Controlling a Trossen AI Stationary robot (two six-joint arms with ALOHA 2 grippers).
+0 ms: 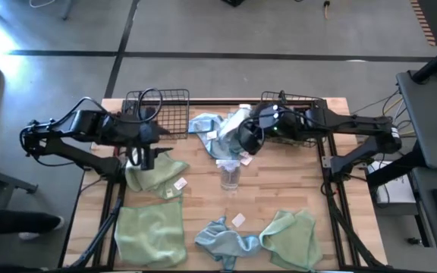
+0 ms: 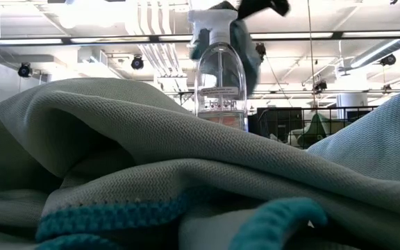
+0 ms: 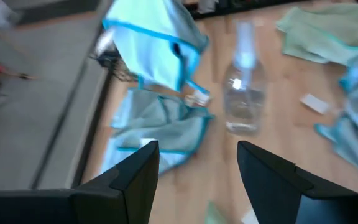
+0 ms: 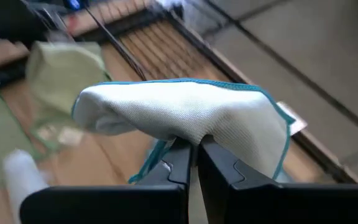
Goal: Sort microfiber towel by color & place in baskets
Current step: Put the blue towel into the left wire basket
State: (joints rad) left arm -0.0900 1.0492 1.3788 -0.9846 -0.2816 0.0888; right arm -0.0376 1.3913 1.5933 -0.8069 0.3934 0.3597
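The light blue towel's teal edge (image 3: 181,73) hangs over the other blue towel. The light blue towel should come away by itself when my left gripper carries it.
My right gripper (image 4: 194,155) is shut on a light blue towel (image 1: 235,125), raised over the table's far middle, near the right black wire basket (image 1: 303,102). Another blue towel (image 1: 205,125) lies on the table beside it. My left gripper (image 3: 197,165) is open and empty. In the high view it (image 1: 147,154) is above a pale green towel (image 1: 156,176) that lies in front of the left basket (image 1: 161,110). Two more green towels (image 1: 150,231) (image 1: 290,239) and a blue one (image 1: 222,239) lie near the front edge. My right gripper pinches a bunched fold of the light blue towel (image 4: 188,132) between its two shut fingers. The cloth bulges out past the fingertips and drapes to both sides. In the left wrist view it hangs (image 3: 157,50) above the other blue towel (image 3: 160,124).
A clear spray bottle (image 1: 230,174) stands upright at the table's middle, just in front of my right gripper. Small white tags (image 1: 238,220) lie on the wood. In the low view a blue towel (image 2: 151,153) fills the foreground.
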